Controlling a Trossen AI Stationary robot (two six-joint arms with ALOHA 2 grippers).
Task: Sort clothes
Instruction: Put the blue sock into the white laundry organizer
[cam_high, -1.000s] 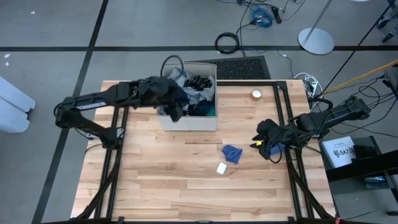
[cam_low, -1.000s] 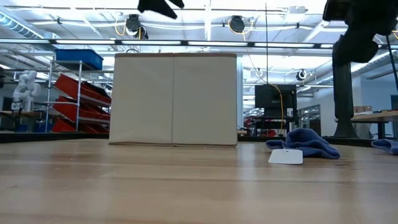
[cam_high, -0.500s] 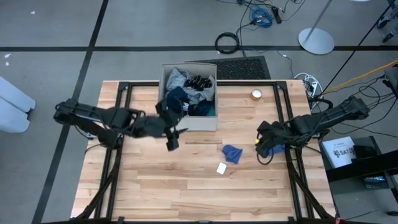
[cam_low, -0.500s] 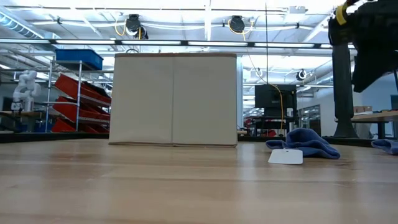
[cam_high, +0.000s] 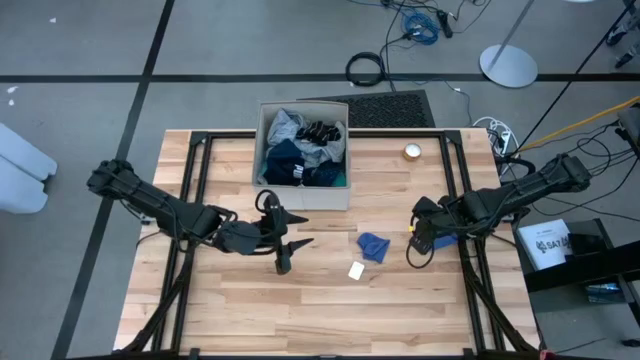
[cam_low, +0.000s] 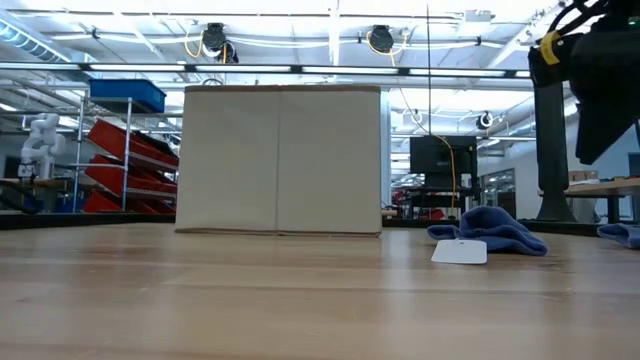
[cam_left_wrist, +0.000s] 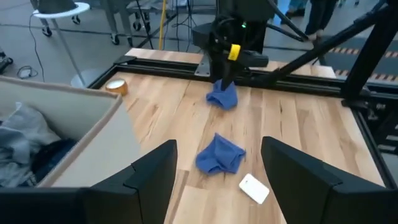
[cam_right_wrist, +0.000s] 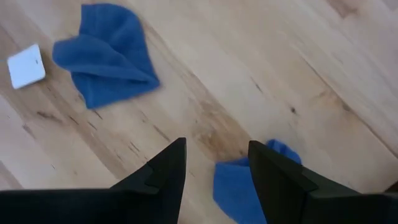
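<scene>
Open wood (cam_right_wrist: 189, 121) lies between the second blue piece (cam_right_wrist: 232, 186) and the crumpled one. My right gripper should go on down until its open fingers are on either side of the second piece before it closes.
The clothes fill the beige box (cam_high: 303, 195) at the table's far middle: grey, navy, turquoise and striped pieces (cam_high: 300, 150). A blue piece (cam_high: 373, 246) lies crumpled on the table, next to a white card (cam_high: 356, 270). A second small blue piece (cam_left_wrist: 222, 96) lies farther right. My left gripper (cam_high: 292, 252) hovers open in front of the box, pointing toward the blue piece (cam_left_wrist: 219, 155). My right gripper (cam_high: 418, 243) stands open above the second piece (cam_right_wrist: 245, 180), pointing steeply down; the low view shows it clear of the table.
A roll of tape (cam_high: 412, 152) sits at the far right of the table. Black rails (cam_high: 455, 190) run along the table's left and right sides. Bare wood (cam_high: 300, 310) stretches across the near half.
My left gripper has swung from above the box toward the table's near edge and down, and now hangs over the bare wood in front of the box, still open. My right gripper has tipped more steeply down and rolled, sinking a little. The clothes have not moved.
</scene>
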